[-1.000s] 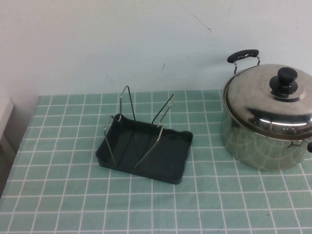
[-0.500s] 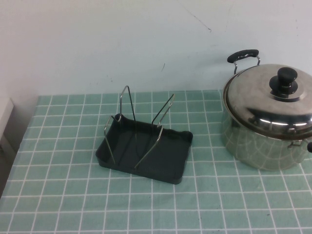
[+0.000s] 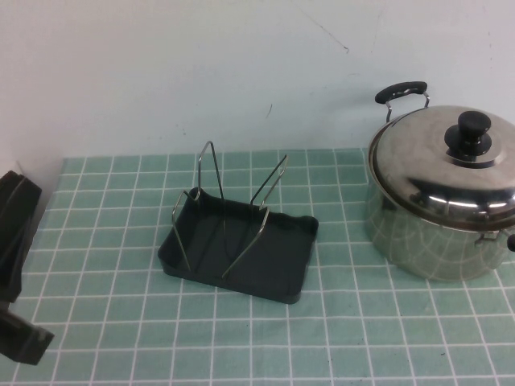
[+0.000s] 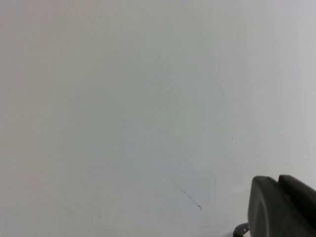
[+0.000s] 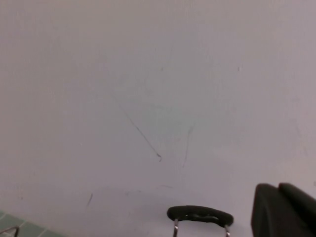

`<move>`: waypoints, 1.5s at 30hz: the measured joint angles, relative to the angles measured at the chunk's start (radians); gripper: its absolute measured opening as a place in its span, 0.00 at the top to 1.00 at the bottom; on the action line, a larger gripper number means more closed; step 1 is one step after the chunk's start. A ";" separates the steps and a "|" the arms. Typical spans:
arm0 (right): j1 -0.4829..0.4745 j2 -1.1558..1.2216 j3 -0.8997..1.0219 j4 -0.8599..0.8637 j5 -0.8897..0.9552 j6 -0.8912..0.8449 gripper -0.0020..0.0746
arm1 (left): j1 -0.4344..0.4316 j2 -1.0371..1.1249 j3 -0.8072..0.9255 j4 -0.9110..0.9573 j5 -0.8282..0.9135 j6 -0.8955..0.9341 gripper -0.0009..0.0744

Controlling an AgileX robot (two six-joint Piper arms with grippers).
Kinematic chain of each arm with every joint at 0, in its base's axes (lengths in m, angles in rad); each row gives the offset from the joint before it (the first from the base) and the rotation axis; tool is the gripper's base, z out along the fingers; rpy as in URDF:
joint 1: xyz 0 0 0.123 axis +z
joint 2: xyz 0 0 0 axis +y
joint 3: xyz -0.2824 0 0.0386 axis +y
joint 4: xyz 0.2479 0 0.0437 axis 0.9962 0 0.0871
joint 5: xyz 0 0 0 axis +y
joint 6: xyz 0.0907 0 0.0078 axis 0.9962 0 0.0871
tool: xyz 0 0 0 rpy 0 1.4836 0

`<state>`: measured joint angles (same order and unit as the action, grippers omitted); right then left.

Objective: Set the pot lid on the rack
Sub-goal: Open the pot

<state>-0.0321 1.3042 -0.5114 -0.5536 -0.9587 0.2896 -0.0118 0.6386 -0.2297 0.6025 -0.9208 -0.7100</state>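
Note:
My right gripper should keep going toward the knob [image 3: 473, 127] until its fingers can close around it, because the black knob [image 3: 468, 141] stands clear above the pot lid.
The pot lid [image 3: 438, 165] is a shiny steel dome with a black knob [image 3: 473, 129]. It sits closed on the steel pot [image 3: 418, 241] at the right of the table. The rack [image 3: 278, 261], a dark grey tray with silver wire dividers [image 3: 211, 165], stands at the table's middle, left of the pot. My left gripper [image 3: 18, 241] shows as black parts at the left edge, well left of the rack; its tip also shows in the left wrist view [image 4: 281, 207]. My right gripper [image 5: 284, 210] shows only in the right wrist view, facing the wall near the pot's black handle [image 5: 200, 216].
A green checked cloth [image 3: 362, 330] covers the table. A pale wall [image 3: 241, 72] stands right behind it. The pot's far black handle [image 3: 401, 90] rises above the lid's rim. The cloth's left edge runs near the left arm.
My left arm has come into the high view at the left edge; it was out of sight before. The lid, pot and rack have not moved.

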 joint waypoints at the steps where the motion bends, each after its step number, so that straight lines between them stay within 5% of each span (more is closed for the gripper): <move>1: 0.000 0.031 -0.034 -0.026 0.012 0.029 0.97 | 0.000 0.002 0.000 0.003 0.000 -0.001 0.99; 7: 0.000 0.157 -0.217 -0.296 0.118 0.183 0.83 | 0.000 0.002 0.000 0.011 0.045 -0.015 0.99; 14: 0.000 0.214 -0.311 -0.418 0.241 0.216 0.31 | 0.000 0.002 0.000 0.018 0.110 -0.060 0.99; 19: 0.000 0.258 -0.333 -0.416 0.295 0.213 0.18 | 0.000 0.002 0.000 0.057 0.120 -0.061 0.99; 30: 0.000 0.364 -0.337 -0.374 0.272 0.205 0.17 | 0.000 0.002 0.000 0.107 0.127 -0.064 0.99; 37: 0.000 0.383 -0.338 -0.361 0.258 0.204 0.51 | 0.000 0.002 0.000 0.106 0.145 -0.113 0.99; 45: 0.000 0.383 -0.338 -0.348 0.251 0.201 0.52 | 0.000 0.002 0.000 0.109 0.145 -0.273 0.99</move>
<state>-0.0321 1.6874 -0.8492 -0.9020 -0.7078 0.4908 -0.0118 0.6411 -0.2297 0.7112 -0.7762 -0.9831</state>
